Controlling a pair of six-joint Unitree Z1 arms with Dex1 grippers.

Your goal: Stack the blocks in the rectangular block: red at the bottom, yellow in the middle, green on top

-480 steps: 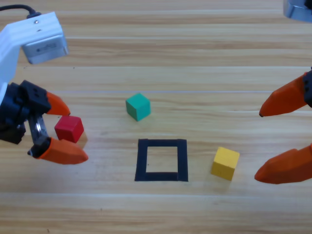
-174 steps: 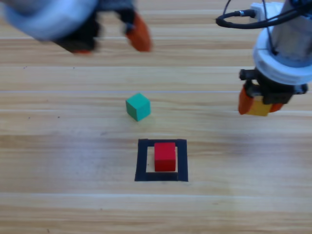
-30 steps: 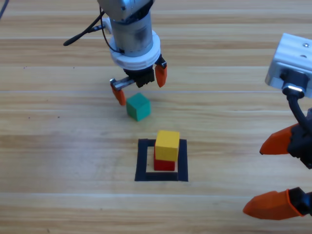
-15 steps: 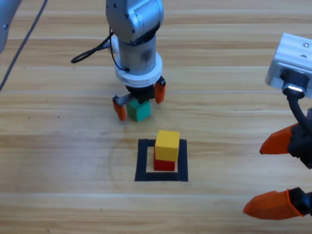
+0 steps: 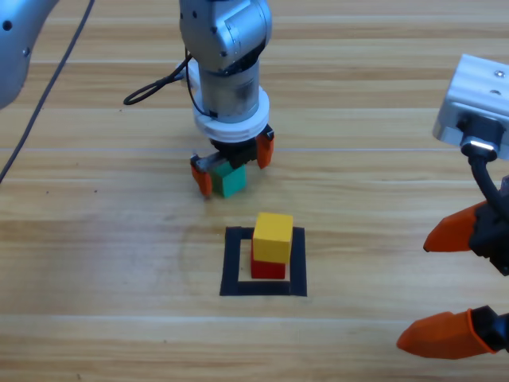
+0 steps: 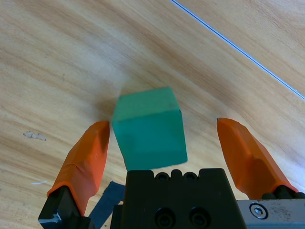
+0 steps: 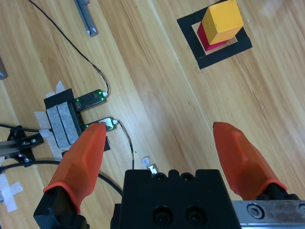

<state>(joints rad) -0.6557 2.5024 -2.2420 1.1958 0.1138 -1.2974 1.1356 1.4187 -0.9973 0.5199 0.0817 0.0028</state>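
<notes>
My left gripper should next close on the green cube, and only then lift it and lower it onto the stack (image 5: 271,247). The stack should stay standing, because the yellow cube sits level (image 5: 273,236) and almost square over the red cube.
The green cube (image 5: 230,180) (image 6: 149,128) rests on the table, just up-left of the black tape square (image 5: 231,263). My left gripper (image 5: 233,165) (image 6: 164,148) hangs straight over it, open, one orange jaw on each side with gaps showing. Inside the square, the yellow cube (image 5: 273,236) (image 7: 223,20) sits on the red cube (image 5: 269,268) (image 7: 207,37). My right gripper (image 5: 449,282) (image 7: 162,162) waits open at the right edge, holding nothing.
A black cable (image 5: 159,86) loops from the left arm across the wood behind it. In the right wrist view, small electronic boards (image 7: 90,99) and taped wires (image 7: 62,124) lie on the table down-left of the square.
Over the last second my left gripper has come down toward the green cube, so its jaws now straddle it. The yellow-on-red stack and the right arm have not moved.
</notes>
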